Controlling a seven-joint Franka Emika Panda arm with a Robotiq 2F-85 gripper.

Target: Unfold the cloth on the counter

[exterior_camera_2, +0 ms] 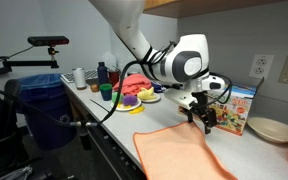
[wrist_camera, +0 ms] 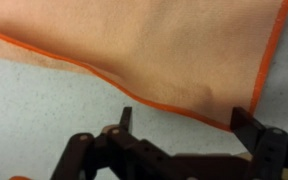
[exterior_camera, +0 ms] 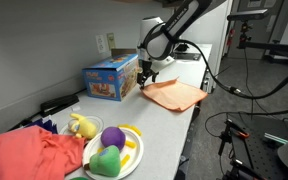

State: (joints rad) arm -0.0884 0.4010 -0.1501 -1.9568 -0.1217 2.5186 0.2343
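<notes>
The cloth's corner is already spread out, but its rippled hem (wrist_camera: 149, 101) bulges next to my open gripper. So next I will lift clear and move back toward my base.
The salmon-orange cloth (exterior_camera: 174, 94) lies spread but rumpled on the light grey counter (exterior_camera: 159, 125), next to the colourful toy box. It also shows in the exterior view (exterior_camera_2: 179, 153) and fills the top of the wrist view (wrist_camera: 154, 50). My gripper (exterior_camera: 148, 72) hovers just above the cloth's edge nearest the box (exterior_camera_2: 204, 118). In the wrist view the gripper (wrist_camera: 189, 118) is open and empty, its fingers straddling bare counter (wrist_camera: 44, 110) just off the cloth's hemmed corner.
A colourful toy box (exterior_camera: 111, 77) stands by the wall beside the cloth. A plate with toy fruit (exterior_camera: 114, 152) and a bunched coral-red fabric (exterior_camera: 29, 155) lie further along the counter. A beige bowl (exterior_camera_2: 268, 129) sits behind the box. Cables hang off the counter's end.
</notes>
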